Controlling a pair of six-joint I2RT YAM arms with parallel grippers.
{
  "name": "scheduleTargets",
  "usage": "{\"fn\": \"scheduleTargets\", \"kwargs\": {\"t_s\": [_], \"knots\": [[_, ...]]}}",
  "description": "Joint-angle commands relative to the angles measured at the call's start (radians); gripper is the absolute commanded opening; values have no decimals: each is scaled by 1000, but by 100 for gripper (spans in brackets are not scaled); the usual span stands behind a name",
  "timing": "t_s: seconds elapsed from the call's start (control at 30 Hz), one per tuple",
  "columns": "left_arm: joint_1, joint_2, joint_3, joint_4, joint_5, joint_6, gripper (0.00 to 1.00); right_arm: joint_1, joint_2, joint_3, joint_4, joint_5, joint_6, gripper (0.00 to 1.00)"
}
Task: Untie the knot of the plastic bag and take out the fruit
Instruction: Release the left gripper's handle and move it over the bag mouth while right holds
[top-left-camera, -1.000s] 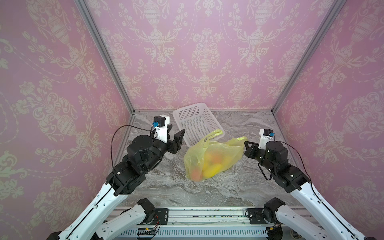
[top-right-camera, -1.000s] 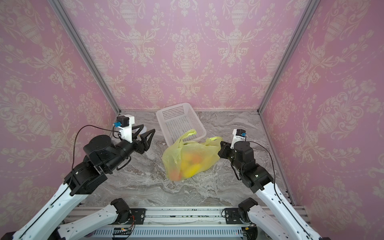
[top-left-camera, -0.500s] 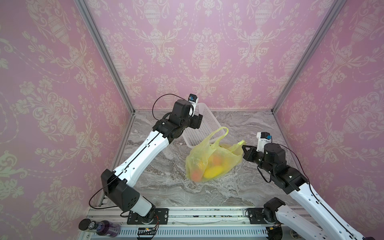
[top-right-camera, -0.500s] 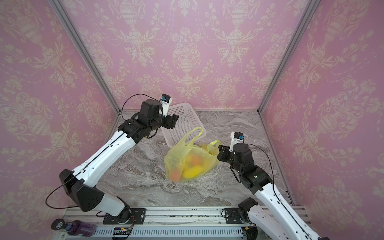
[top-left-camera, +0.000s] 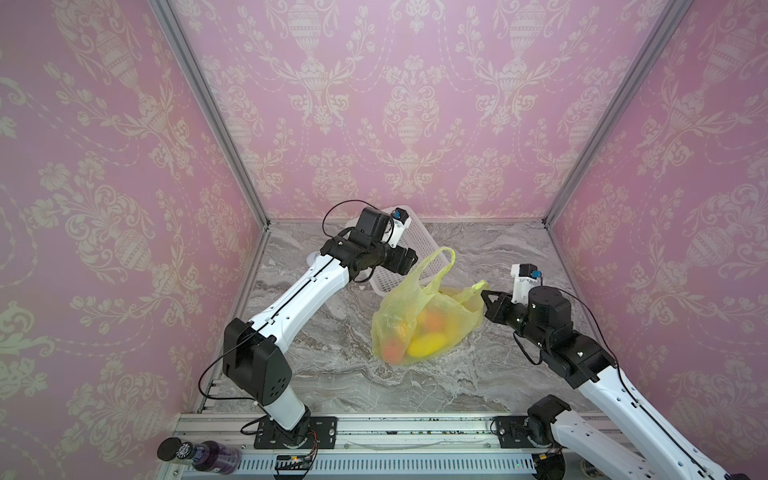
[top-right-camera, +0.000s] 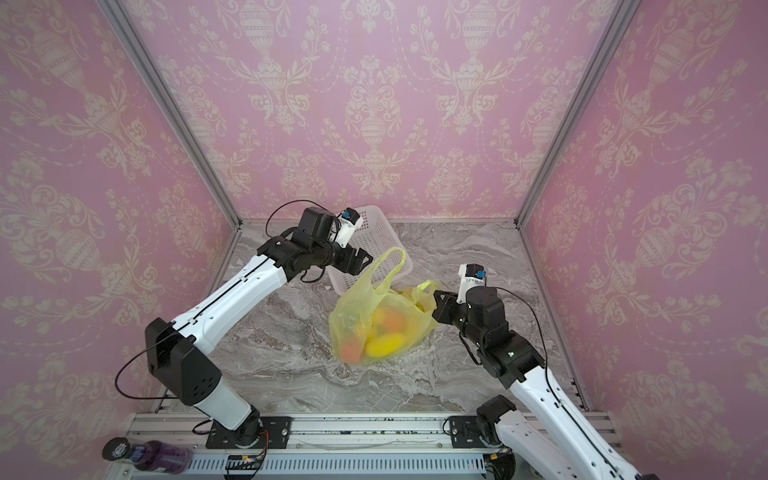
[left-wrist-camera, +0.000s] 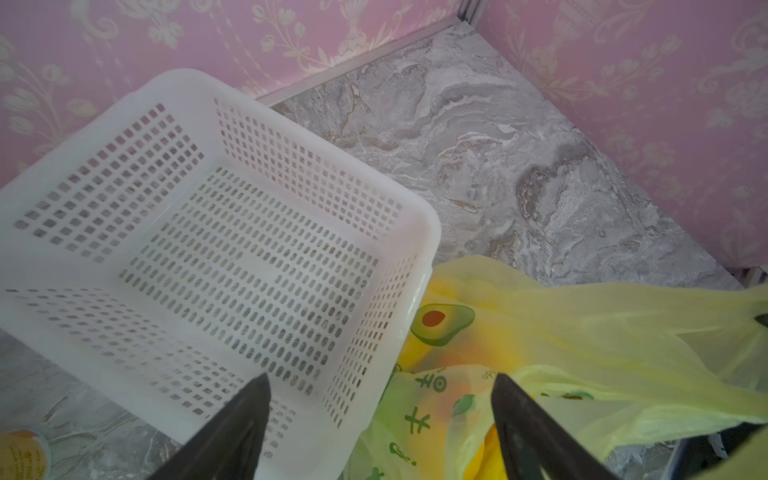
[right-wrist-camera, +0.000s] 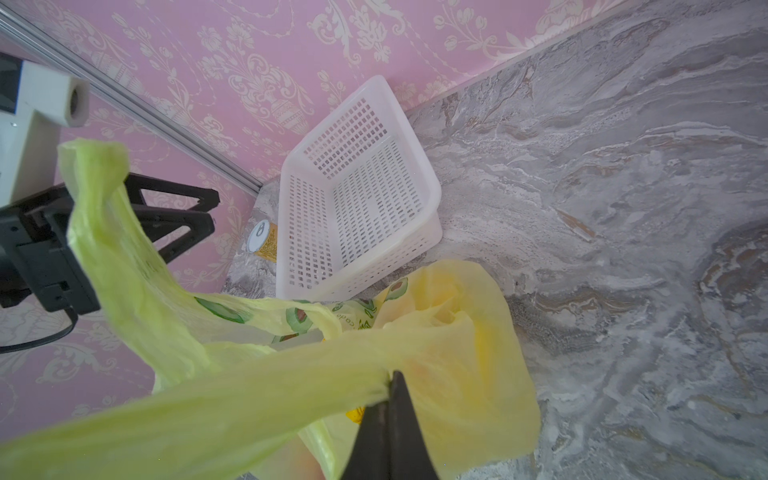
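Note:
My right gripper pulls one handle while the plastic bag's opening sags over the fruit, so next my left gripper returns and grasps the rim beside the basket.
The plastic bag, thin and yellow-green, lies mid-table. Fruit shows through it: a long yellow piece and orange ones. One loop handle stands raised, and my left gripper hovers open beside it, holding nothing. My right gripper is shut on the other handle and pulls it taut. The knot is out of view; the two handles stand apart.
A white perforated basket stands empty at the back, touching the bag. A small yellow jar sits by the basket's far-left side. A purple bottle lies on the front rail at left. Pink walls close three sides.
My left arm has swung from the front left down and back over the basket, its jaws widening, ending beside the raised handle. The right gripper stays shut on its handle.

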Motion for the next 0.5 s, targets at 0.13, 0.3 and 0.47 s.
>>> {"fn": "scheduleTargets", "kwargs": {"t_s": [0.13, 0.3, 0.47], "knots": [[-81, -29, -23, -50, 72, 107, 85, 5, -8, 49, -9, -10, -128, 60], [-81, -43, -32, -42, 68, 106, 85, 4, -8, 97, -8, -61, -202, 84], [-80, -62, -30, -37, 51, 110, 86, 12, 78, 161, 20, -140, -221, 88]]}}
